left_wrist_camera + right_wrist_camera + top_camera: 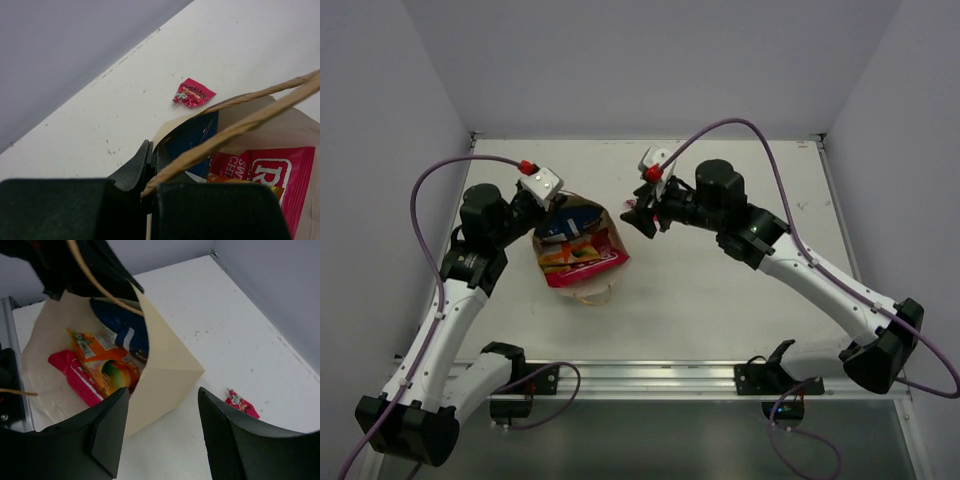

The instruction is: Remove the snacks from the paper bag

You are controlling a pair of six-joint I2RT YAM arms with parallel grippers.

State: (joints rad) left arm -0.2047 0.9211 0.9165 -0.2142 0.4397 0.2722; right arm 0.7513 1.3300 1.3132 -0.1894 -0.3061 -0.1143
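The robot's left gripper holds the paper bag's rim open above the red-yellow candy pouch, so the right gripper keeps going into the paper bag until it closes on that pouch.
The paper bag lies tilted on the table with its mouth open; it also shows in the top view. Inside it are the blue Doritos bag, the red-yellow candy pouch and the pink bag. The slim yellow bar is not visible. The tiny red wrapper lies on the table outside the bag. My left gripper is shut on the paper bag's rim, by a string handle. My right gripper is open and empty, just right of the bag's side wall.
The white table is enclosed by grey walls at the back and sides. A metal rail runs along the near edge. The red wrapper lies beneath my right gripper.
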